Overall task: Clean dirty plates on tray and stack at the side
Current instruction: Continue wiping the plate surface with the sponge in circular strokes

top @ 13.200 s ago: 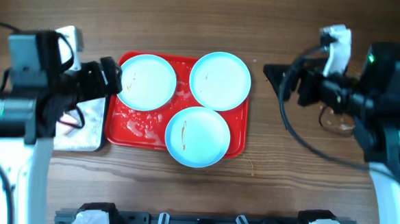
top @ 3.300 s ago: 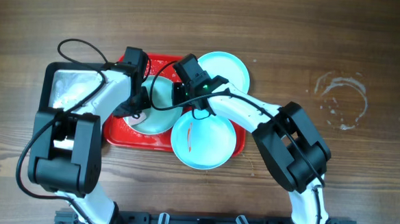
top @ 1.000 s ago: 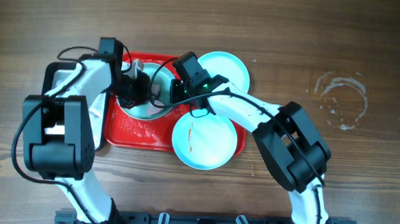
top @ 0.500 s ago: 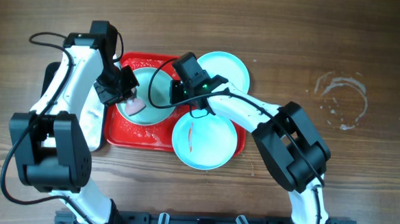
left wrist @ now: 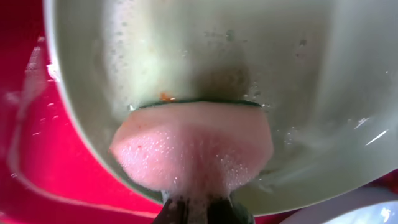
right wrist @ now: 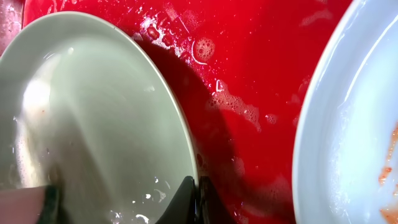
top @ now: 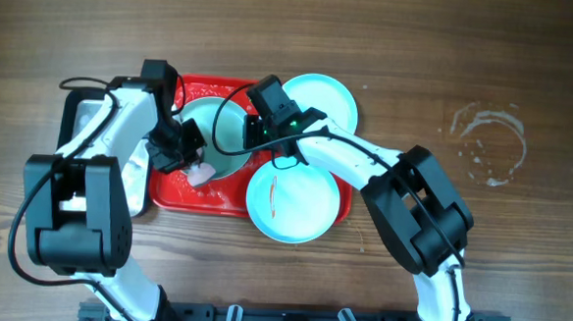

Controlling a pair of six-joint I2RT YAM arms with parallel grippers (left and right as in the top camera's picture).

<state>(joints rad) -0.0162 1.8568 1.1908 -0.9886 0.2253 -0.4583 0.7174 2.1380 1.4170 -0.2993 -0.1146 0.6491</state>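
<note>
The pink sponge is already at the plate's near rim, and an orange speck (left wrist: 166, 96) is by the sponge's green edge. Next, my left gripper wipes back toward the plate's far rim (top: 211, 99).
My right gripper (top: 253, 137) is shut on the right rim of a pale turquoise plate (top: 221, 128), holding it tilted up over the red tray (top: 172, 189). The right wrist view shows the two fingers (right wrist: 186, 196) pinching that wet plate (right wrist: 93, 106). My left gripper (top: 181, 155) is shut on a soapy pink sponge (top: 203, 174) with a green backing, pressed against the plate's lower edge. In the left wrist view the sponge (left wrist: 193, 152) covers the plate (left wrist: 249, 50) near its rim. A second plate (top: 294, 202) with an orange smear overhangs the tray's front. A third plate (top: 327, 99) lies at the tray's back right.
A grey metal pan (top: 80, 120) sits left of the tray, under my left arm. Soap suds lie on the tray floor (right wrist: 249, 74). A dried water ring (top: 489, 142) marks the wooden table at the right.
My left gripper has come down and brought the sponge to the plate's lower edge. The right gripper has come down and now holds the tilted plate.
</note>
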